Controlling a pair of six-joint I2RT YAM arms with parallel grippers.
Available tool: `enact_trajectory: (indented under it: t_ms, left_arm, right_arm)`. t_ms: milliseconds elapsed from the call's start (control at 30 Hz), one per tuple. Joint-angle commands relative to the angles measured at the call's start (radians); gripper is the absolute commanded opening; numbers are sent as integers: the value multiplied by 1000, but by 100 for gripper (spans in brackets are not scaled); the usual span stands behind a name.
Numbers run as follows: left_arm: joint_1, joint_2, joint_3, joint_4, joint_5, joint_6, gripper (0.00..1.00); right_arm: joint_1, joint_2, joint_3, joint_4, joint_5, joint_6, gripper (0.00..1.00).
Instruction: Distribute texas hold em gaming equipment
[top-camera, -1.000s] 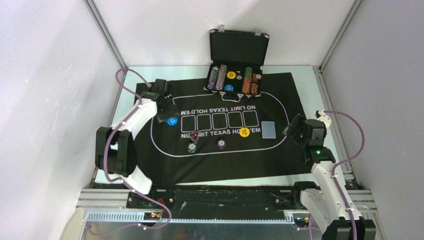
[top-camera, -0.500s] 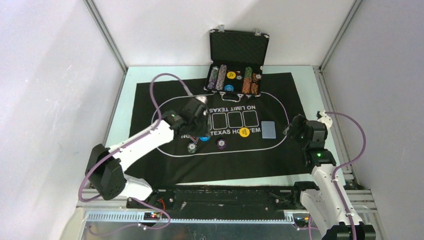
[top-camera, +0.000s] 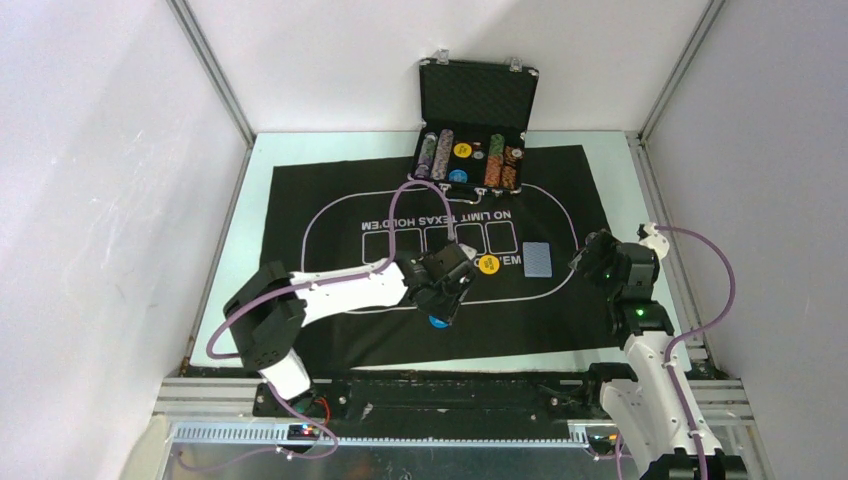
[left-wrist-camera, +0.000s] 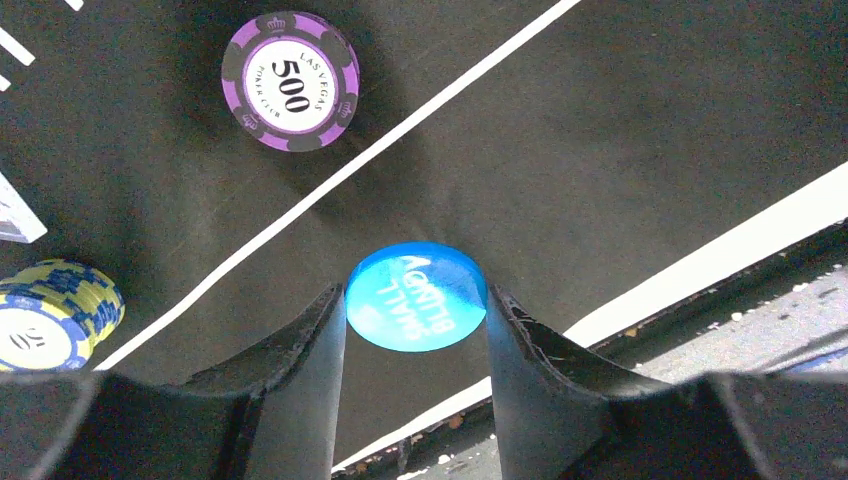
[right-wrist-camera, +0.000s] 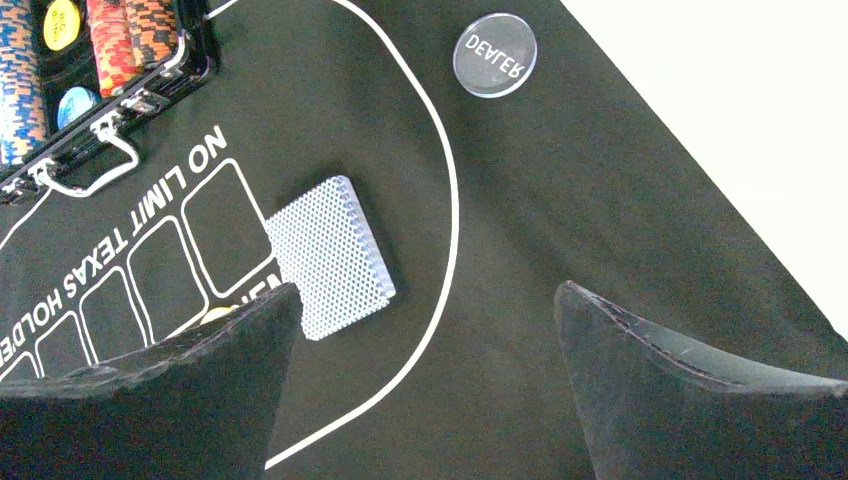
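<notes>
The blue button (left-wrist-camera: 416, 298) is face up over open mat outside the white line, so my left gripper should go on down until the button touches the mat (top-camera: 457, 326), before it lets go.
My left gripper (top-camera: 441, 306) is shut on a blue "small blind" button (top-camera: 437, 321), over the black mat's near edge. In the left wrist view the button (left-wrist-camera: 416, 296) sits pinched between my fingertips (left-wrist-camera: 322, 330). A purple 500 chip (left-wrist-camera: 290, 80) and a yellow-blue chip stack (left-wrist-camera: 50, 318) lie beyond it. A yellow button (top-camera: 488, 264) lies on the mat's lettering. The blue-backed card deck (top-camera: 537, 260) lies right of it and also shows in the right wrist view (right-wrist-camera: 330, 257). My right gripper (top-camera: 592, 258) is open and empty beside the deck. A clear dealer button (right-wrist-camera: 494, 55) lies farther out.
The open black case (top-camera: 470, 95) with rows of chips (top-camera: 505, 165) stands at the mat's far edge. The black felt mat (top-camera: 320, 200) covers most of the table. The frame rail (top-camera: 450, 385) runs just past the mat's near edge.
My left arm has swung from the mat's far left to its near middle, carrying the blue button. It now covers the chips in front. The right arm has barely moved.
</notes>
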Motion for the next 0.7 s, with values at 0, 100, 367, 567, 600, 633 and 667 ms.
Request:
enact_trajectory:
  t_ms: [0,100,367,567,600,633,667]
  left_arm:
    - [-3,29,29,47,20,40,32]
    - [-9,62,25,88,79,41,32]
    - [-15,130,46,79,64,32,46]
    - [-16,160,68,99,79,26,48]
    - [-17,161,73,90,78,26,50]
    - [-18,157,79,86,73,28,56]
    - [-18,153,80,83,69,31,60]
  right_arm:
    - [-3,-7,3,29,2,2,100]
    - [-2,-2,3,33,2,3,100]
    - [-3,1,2,35,1,5,99]
    - [-3,-8,3,28,-6,5,100]
    - [-3,-12,3,28,-3,4,100]
    - [-4,-13,2,27,-3,4,100]
    - [-4,-15,3,27,-3,5,100]
